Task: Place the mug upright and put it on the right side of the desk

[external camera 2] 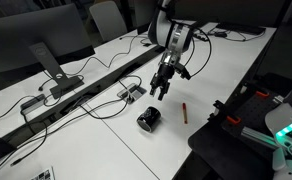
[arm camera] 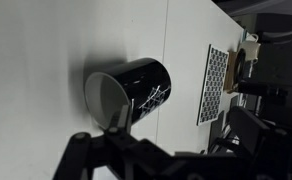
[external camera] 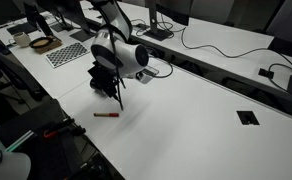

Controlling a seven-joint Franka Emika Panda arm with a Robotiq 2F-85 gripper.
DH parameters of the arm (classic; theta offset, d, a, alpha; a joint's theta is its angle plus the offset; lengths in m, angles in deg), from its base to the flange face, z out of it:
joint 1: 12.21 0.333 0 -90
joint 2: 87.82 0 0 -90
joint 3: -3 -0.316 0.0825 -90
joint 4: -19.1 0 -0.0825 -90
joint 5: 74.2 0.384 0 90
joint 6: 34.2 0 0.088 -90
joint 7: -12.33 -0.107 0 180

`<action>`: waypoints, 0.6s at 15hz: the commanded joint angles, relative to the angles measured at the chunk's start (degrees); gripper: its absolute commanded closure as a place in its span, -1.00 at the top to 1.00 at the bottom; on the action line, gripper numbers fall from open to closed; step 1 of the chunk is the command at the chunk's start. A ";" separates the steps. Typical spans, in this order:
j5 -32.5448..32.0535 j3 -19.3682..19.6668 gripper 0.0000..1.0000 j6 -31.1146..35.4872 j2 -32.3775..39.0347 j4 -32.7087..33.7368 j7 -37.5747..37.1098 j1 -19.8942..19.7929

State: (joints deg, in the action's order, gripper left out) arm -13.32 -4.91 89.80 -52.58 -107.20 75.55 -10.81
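The mug's opening (arm camera: 107, 100) faces the gripper's spread fingers, so the robot should keep going toward the mug's near rim (arm camera: 130, 104) until the fingers are on both sides of it, then close them.
A black mug with a white line pattern lies on its side on the white desk in an exterior view (external camera 2: 149, 120) and in the wrist view (arm camera: 136, 85), with its mouth toward the left there. My gripper (external camera 2: 162, 90) hangs just above and beside the mug with its fingers spread and nothing between them. It also shows in an exterior view (external camera: 112, 92), where it largely hides the mug. In the wrist view the dark fingers (arm camera: 101, 138) sit at the bottom edge, close to the mug's rim.
A red marker (external camera: 107, 115) (external camera 2: 184, 112) lies on the desk near the mug. A checkerboard sheet (external camera: 66, 52) (arm camera: 216, 85) lies farther off. A monitor (external camera 2: 36, 50) and cables (external camera 2: 96, 95) run along the back. A cable port (external camera: 248, 117) is set in the desk.
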 commanded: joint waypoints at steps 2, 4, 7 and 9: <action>2.19 -0.62 1.00 -2.79 4.51 3.52 4.17 -1.20; 3.00 -0.51 1.00 -3.07 5.94 4.47 4.84 -1.28; 3.79 -0.40 1.00 -3.41 8.25 6.23 5.59 -1.49; 4.02 -0.40 1.00 -3.55 9.43 7.28 6.04 -1.54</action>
State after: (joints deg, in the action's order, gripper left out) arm -10.77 -5.05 87.86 -46.07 -102.82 79.67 -11.57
